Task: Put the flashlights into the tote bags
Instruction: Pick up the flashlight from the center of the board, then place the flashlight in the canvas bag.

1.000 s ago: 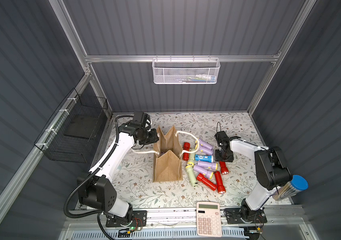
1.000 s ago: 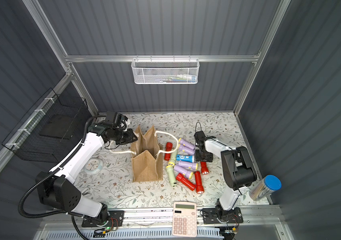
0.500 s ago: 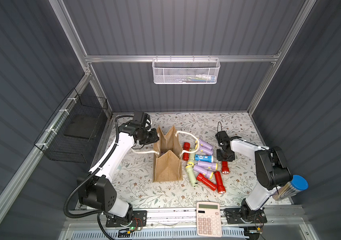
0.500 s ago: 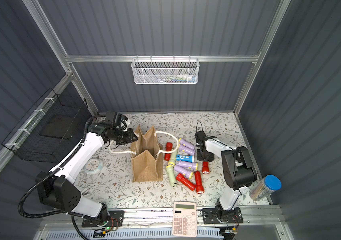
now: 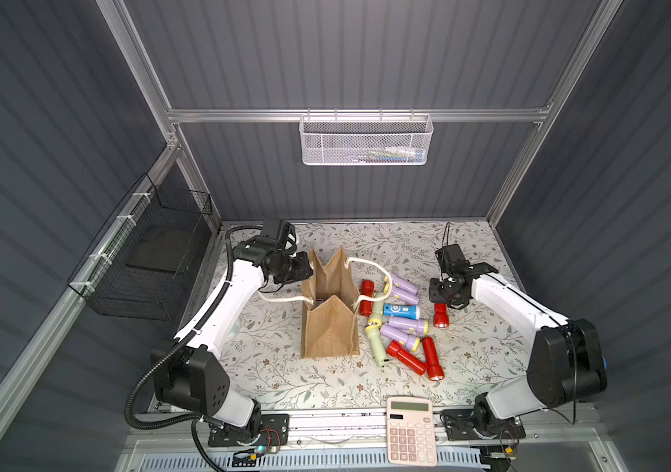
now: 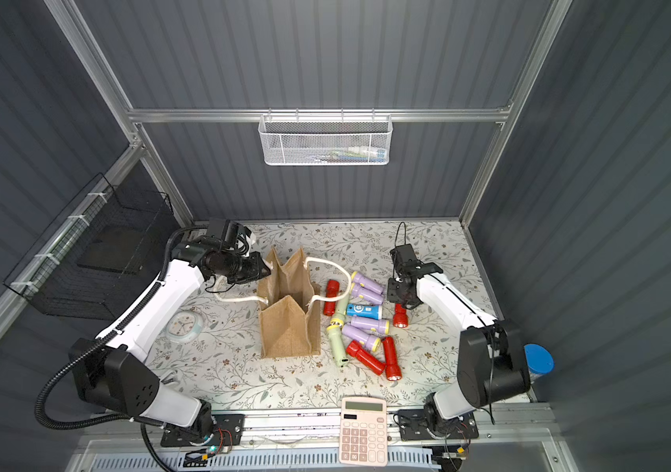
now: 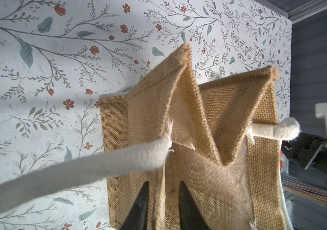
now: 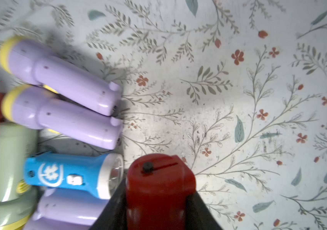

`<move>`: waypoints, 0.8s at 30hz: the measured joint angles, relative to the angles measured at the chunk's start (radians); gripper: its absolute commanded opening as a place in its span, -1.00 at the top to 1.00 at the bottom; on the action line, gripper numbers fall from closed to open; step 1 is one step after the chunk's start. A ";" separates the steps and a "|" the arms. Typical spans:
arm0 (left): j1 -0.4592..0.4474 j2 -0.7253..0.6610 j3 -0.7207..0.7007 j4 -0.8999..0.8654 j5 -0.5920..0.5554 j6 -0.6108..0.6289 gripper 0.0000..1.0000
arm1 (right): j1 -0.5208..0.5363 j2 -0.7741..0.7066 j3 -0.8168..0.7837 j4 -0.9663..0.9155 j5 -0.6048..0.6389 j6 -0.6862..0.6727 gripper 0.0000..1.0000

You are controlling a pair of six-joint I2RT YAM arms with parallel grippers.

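Observation:
The tote bag's rim (image 7: 160,198) is standing loose between my left gripper's fingers, so my left gripper should pinch it and keep the tote bag's opening (image 5: 330,288) open for the red flashlight.
The tan jute tote bag (image 5: 329,331) (image 6: 289,327) stands open mid-table, its white rope handles hanging to either side. My left gripper (image 5: 306,266) (image 7: 163,184) is open around the bag's left rim, one finger on each side of the wall (image 7: 228,119). My right gripper (image 5: 443,303) (image 8: 159,191) is shut on a red flashlight (image 5: 441,318) (image 8: 158,175), low over the table right of the pile. Loose flashlights lie between bag and right gripper: four lilac (image 5: 403,286), a blue one (image 5: 401,310), two pale green ones, and more red ones (image 5: 407,359).
A pink calculator (image 5: 411,429) lies at the front edge. A white mesh basket (image 5: 366,139) hangs on the back wall and a black wire basket (image 5: 150,265) on the left wall. A small round clock (image 6: 184,327) lies under the left arm. A blue-capped tube (image 6: 538,359) stands behind the right arm's base.
The right gripper's jaws have closed on the red flashlight, which has shifted slightly toward the back. The left arm and the bag have not moved.

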 measured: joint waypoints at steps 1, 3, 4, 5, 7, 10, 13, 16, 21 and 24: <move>-0.002 0.000 0.003 -0.007 -0.001 0.004 0.51 | 0.000 -0.016 0.012 -0.003 -0.014 0.002 0.74; -0.010 0.000 0.008 -0.026 -0.008 0.013 0.56 | 0.000 -0.053 0.053 -0.021 -0.050 0.011 0.74; -0.012 0.000 0.009 -0.031 -0.011 0.016 0.58 | 0.000 -0.066 0.076 -0.034 -0.069 0.016 0.74; -0.018 0.001 0.010 -0.040 -0.014 0.024 0.60 | 0.000 -0.076 0.106 -0.047 -0.087 0.023 0.75; -0.027 0.001 0.011 -0.053 -0.016 0.032 0.60 | 0.006 -0.089 0.167 -0.060 -0.117 0.037 0.75; -0.040 0.002 0.014 -0.077 -0.019 0.053 0.66 | 0.037 -0.101 0.248 -0.072 -0.141 0.059 0.75; -0.046 0.002 0.014 -0.093 -0.018 0.064 1.00 | 0.095 -0.105 0.313 -0.076 -0.157 0.080 0.76; -0.046 0.001 0.014 -0.095 -0.002 0.087 1.00 | 0.164 -0.105 0.380 -0.068 -0.179 0.105 0.78; -0.046 -0.023 -0.008 -0.063 0.074 0.097 1.00 | 0.245 -0.069 0.490 -0.027 -0.217 0.133 0.79; -0.050 -0.047 -0.032 -0.046 0.098 0.097 1.00 | 0.284 -0.013 0.547 0.020 -0.243 0.150 0.86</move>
